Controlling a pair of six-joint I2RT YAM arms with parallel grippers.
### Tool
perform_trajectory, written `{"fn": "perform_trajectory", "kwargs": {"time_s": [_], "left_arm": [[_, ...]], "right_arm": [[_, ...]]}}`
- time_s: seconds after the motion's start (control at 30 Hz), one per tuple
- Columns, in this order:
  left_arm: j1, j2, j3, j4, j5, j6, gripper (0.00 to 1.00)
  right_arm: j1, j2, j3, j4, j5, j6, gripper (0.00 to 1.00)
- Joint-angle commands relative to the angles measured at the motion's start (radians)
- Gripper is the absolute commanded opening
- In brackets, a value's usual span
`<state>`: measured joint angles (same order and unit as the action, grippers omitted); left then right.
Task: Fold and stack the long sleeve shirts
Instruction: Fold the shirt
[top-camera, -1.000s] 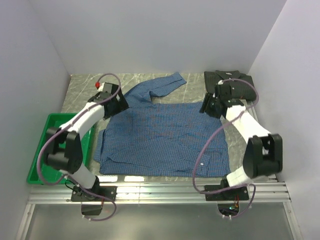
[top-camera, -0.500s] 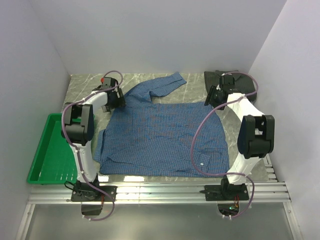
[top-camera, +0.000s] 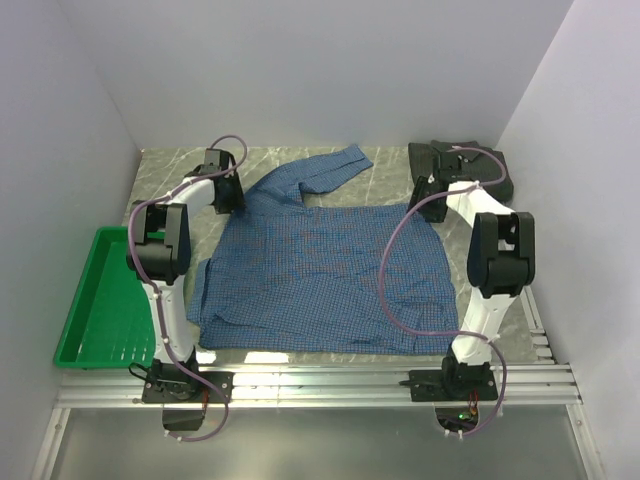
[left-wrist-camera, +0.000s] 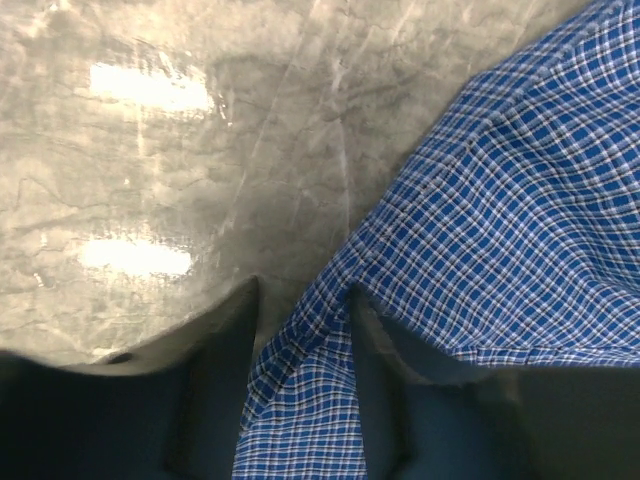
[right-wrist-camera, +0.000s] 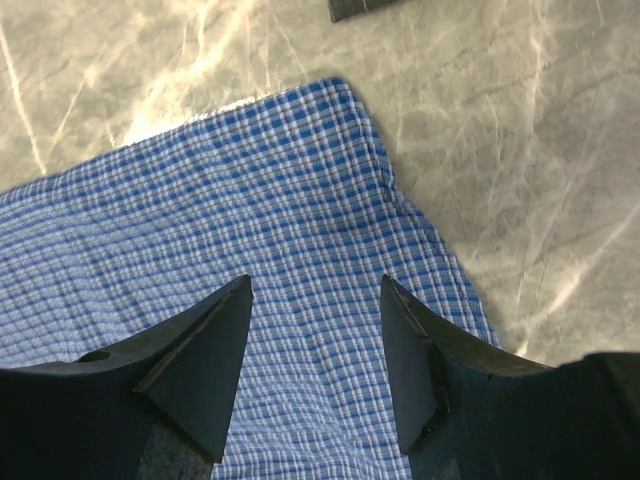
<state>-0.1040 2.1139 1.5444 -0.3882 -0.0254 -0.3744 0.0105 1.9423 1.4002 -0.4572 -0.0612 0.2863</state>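
My right gripper should pinch the loose back corner (right-wrist-camera: 335, 92) before both grippers fold the back edge forward, because so far only the other end of the blue shirt's back edge (left-wrist-camera: 310, 318) lies between my left gripper's fingers.
The blue checked shirt (top-camera: 320, 270) lies spread flat mid-table, one sleeve (top-camera: 335, 165) reaching toward the back. The dark shirt (top-camera: 470, 162) sits folded at the back right. My left gripper (top-camera: 228, 195) is at the blue shirt's back left edge. In the left wrist view that hem (left-wrist-camera: 300, 390) runs between the left gripper's parted fingers, with bare table showing beside the left fingertip. My right gripper (top-camera: 426, 198) hovers over the blue shirt's back right corner (right-wrist-camera: 340, 110). In its wrist view the right gripper (right-wrist-camera: 315, 285) stands open over flat cloth.
A green plastic tray (top-camera: 105, 290) sits at the left, beside the left arm. Grey walls close in the marbled table (top-camera: 390, 175) at the left, back and right. A metal rail (top-camera: 330, 385) runs along the near edge.
Both arms have stretched toward the back. The left jaws have narrowed onto the blue shirt's edge. The right gripper has stayed near the blue shirt's back right corner.
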Motion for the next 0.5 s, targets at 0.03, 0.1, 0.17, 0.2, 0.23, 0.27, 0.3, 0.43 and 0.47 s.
{"fn": "perform_trajectory", "kwargs": {"time_s": [0.03, 0.1, 0.17, 0.2, 0.23, 0.27, 0.3, 0.43, 0.47], "left_arm": [[0.001, 0.0, -0.012, 0.029, 0.041, 0.04, 0.38], [0.001, -0.005, -0.021, 0.032, 0.041, 0.052, 0.34], [0.001, -0.006, -0.018, 0.026, 0.033, 0.06, 0.28], [0.001, -0.003, -0.017, 0.023, 0.032, 0.06, 0.23], [0.001, -0.005, -0.017, 0.023, 0.032, 0.061, 0.21], [0.001, -0.003, -0.02, 0.023, 0.033, 0.061, 0.18], [0.001, -0.005, -0.02, 0.025, 0.038, 0.065, 0.13], [0.001, 0.003, -0.027, 0.032, 0.053, 0.077, 0.01], [0.001, 0.004, -0.024, 0.031, 0.05, 0.078, 0.01]], "right_arm": [[-0.007, 0.046, 0.089, 0.022, 0.032, 0.001, 0.61], [-0.006, 0.064, 0.098, 0.023, 0.06, 0.016, 0.6], [-0.006, 0.076, 0.117, 0.026, 0.078, 0.01, 0.59], [-0.006, 0.093, 0.128, 0.025, 0.077, 0.007, 0.59], [-0.006, 0.101, 0.146, 0.025, 0.074, 0.001, 0.59], [-0.006, 0.11, 0.157, 0.025, 0.072, -0.012, 0.59], [-0.006, 0.128, 0.167, 0.023, 0.07, -0.018, 0.59], [-0.006, 0.159, 0.218, 0.011, 0.069, -0.027, 0.59], [-0.006, 0.165, 0.226, 0.006, 0.07, -0.019, 0.58]]}}
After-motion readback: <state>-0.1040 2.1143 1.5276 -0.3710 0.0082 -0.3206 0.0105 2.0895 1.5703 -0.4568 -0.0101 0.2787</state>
